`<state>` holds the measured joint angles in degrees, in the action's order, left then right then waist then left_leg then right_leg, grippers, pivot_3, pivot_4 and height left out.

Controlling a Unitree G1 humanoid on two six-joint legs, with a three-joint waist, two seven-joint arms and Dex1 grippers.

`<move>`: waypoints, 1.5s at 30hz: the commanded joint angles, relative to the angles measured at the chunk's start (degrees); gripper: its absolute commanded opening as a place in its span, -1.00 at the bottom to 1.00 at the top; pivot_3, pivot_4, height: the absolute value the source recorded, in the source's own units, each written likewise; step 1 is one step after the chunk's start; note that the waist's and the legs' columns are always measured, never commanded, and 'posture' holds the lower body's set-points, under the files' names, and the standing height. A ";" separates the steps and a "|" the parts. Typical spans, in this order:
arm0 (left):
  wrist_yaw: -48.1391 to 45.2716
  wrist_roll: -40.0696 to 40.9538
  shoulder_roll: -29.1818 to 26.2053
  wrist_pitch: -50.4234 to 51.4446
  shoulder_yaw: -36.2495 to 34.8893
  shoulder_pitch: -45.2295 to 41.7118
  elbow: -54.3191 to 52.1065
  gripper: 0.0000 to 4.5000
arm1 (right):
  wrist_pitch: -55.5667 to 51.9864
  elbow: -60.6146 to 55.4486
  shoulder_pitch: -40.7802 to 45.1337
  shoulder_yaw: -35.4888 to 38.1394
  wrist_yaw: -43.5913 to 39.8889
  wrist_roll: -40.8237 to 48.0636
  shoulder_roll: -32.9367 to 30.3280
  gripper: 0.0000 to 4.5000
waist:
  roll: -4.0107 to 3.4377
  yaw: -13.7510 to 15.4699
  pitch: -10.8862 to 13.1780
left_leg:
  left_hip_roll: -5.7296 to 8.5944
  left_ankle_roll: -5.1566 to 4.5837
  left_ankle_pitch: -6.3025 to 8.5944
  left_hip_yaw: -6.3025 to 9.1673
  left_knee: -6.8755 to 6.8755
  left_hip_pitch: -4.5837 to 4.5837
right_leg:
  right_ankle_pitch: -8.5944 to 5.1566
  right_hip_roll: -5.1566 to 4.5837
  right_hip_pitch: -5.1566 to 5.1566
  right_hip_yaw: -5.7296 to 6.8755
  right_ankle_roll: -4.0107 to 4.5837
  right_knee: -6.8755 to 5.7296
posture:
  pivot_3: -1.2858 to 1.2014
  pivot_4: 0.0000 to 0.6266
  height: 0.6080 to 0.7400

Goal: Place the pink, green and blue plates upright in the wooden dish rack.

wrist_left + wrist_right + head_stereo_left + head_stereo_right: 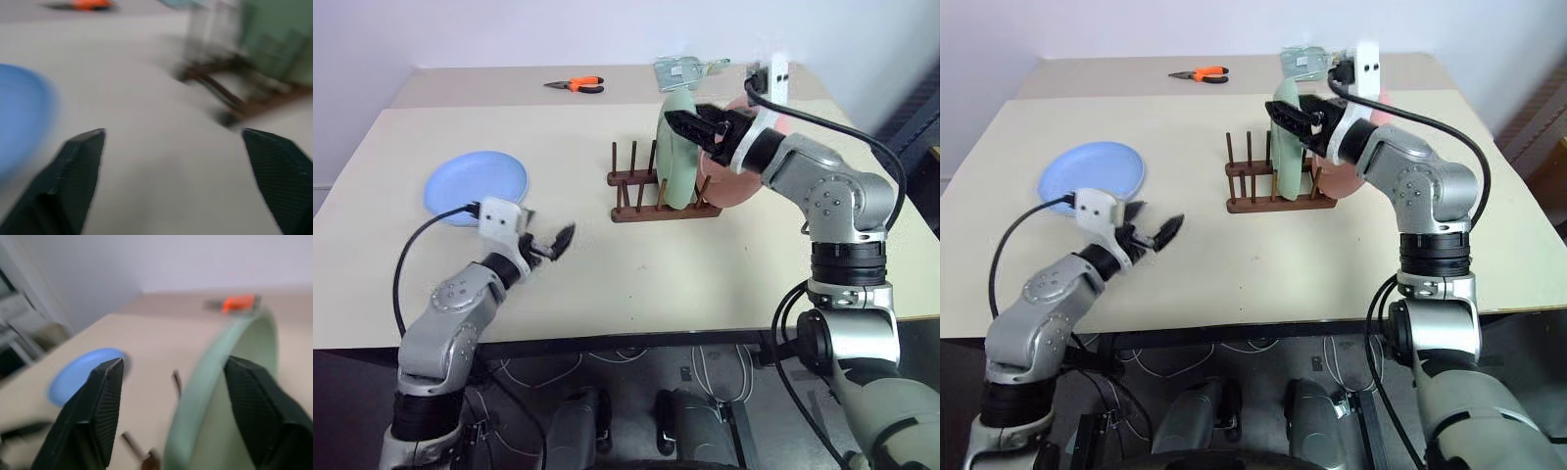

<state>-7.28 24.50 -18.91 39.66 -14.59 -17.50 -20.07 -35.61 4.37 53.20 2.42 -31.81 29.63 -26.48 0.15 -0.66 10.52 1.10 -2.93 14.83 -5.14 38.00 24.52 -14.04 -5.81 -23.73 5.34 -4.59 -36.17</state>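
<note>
The blue plate is lying flat, far from my right gripper at the rack, so my left gripper should pick it up by the plate's rim and pass it over.
The blue plate lies flat on the table's left side. The green plate stands upright in the wooden dish rack at the middle. The pink plate also stands upright just to its right, partly behind my right arm. My right gripper is open at the green plate's top; in the right wrist view the plate's rim runs between its fingers. My left gripper hovers open and empty over bare table, right of the blue plate and left of the rack.
Orange-handled pliers lie at the table's far side. A small clear plastic object sits behind the rack near the far edge. Several free pegs stand at the rack's left end. The table's front edge runs close under both arms.
</note>
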 commanded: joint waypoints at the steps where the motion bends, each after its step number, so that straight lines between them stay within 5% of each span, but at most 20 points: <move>1: 16.02 -2.42 1.36 2.15 -12.66 -7.83 5.94 0.97 | 14.00 -6.74 -0.10 -4.84 -4.58 -9.31 -2.91 0.32 | 0.03 0.02 0.01 | 0.00 0.00 0.00 0.01 0.01 0.01 | 0.00 0.01 0.00 0.00 -0.01 0.00 | 0.03 -0.52 1.00; 4: 24.14 -4.12 -0.43 9.20 -19.25 -12.11 13.12 0.97 | 18.74 -10.26 -1.66 -7.38 -7.21 -12.17 -3.31 0.32 | 0.08 -0.38 -0.01 | -0.02 0.00 -0.01 0.00 0.02 -0.02 | -0.01 0.07 0.01 0.00 -0.03 -0.02 | 0.03 -0.52 1.00; 13: 19.39 0.65 -2.26 14.97 -22.18 -20.14 29.74 0.97 | 17.03 -22.31 -10.16 -12.54 -11.86 -10.97 -0.93 0.32 | 0.41 1.41 0.01 | 0.01 0.07 0.01 0.13 0.18 -0.04 | -0.01 0.02 0.20 0.12 -0.09 0.04 | 0.03 -0.52 1.00; 16: 17.78 1.54 -1.66 12.61 -22.56 -23.80 35.85 0.61 | 18.15 -23.10 -12.50 -14.33 -12.06 -13.23 -1.26 0.32 | 0.41 1.36 0.00 | 0.05 0.11 0.03 0.14 0.17 -0.06 | 0.00 0.00 0.21 0.12 -0.10 0.04 | 0.03 -0.52 1.00; 22: 18.50 2.38 -0.28 10.42 -22.97 -26.43 39.19 -0.72 | 18.70 -22.76 -13.68 -14.85 -11.87 -16.43 -1.66 0.32 | 0.41 1.01 0.00 | 0.03 0.13 -0.02 0.13 0.16 -0.08 | 0.00 0.04 0.20 0.12 -0.09 0.03 | 0.03 -0.52 1.00; 24: 16.94 2.30 -0.28 9.54 -21.15 -26.01 37.34 -0.98 | 18.08 -22.46 -13.82 -15.06 -12.49 -16.94 -1.98 0.32 | 0.42 0.98 0.00 | 0.03 0.13 -0.02 0.13 0.15 -0.09 | 0.00 0.04 0.20 0.12 -0.09 0.03 | 0.03 -0.52 1.00; 25: 15.28 2.38 -0.29 8.40 -19.70 -25.65 35.46 -0.98 | 17.58 -22.19 -13.84 -15.23 -12.71 -17.32 -2.17 0.32 | 0.42 0.94 0.00 | 0.03 0.13 -0.02 0.12 0.16 -0.10 | 0.00 0.04 0.21 0.12 -0.09 0.04 | 0.03 -0.52 1.00; 30: 7.80 5.41 0.68 7.52 -12.21 -22.48 17.88 -1.00 | 23.15 -18.07 -13.16 -19.24 -12.22 -27.17 -4.50 0.99 | 0.45 1.03 0.01 | 0.04 0.19 0.02 0.11 0.15 -0.10 | 0.00 0.01 0.23 0.12 -0.09 0.05 | 0.03 -0.52 1.00; 37: 9.49 13.42 3.03 18.33 -8.33 -22.81 -1.82 -1.00 | 37.56 -9.34 -10.70 -24.38 -8.89 -40.82 -4.44 0.99 | 0.44 0.28 0.02 | 0.03 0.17 -0.03 0.12 0.15 -0.12 | -0.01 0.04 0.25 0.11 -0.09 0.05 | 0.03 -0.52 1.00; 45: 15.27 22.97 7.41 28.09 -10.76 -26.32 -8.18 -1.00 | 48.15 1.76 -5.77 -25.47 0.75 -53.30 -3.30 0.99 | 0.45 -0.09 0.03 | -0.02 0.23 -0.11 0.18 0.15 -0.14 | -0.01 0.15 0.27 0.10 -0.09 0.05 | 0.03 -0.52 1.00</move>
<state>6.93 44.66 -11.86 67.10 -23.76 -42.25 -25.43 10.45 5.58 46.04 -23.99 -33.34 -21.78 -30.16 0.60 -0.75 10.55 1.08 -2.69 14.71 -4.95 38.15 24.38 -14.05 -5.65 -23.44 5.45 -4.68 -36.12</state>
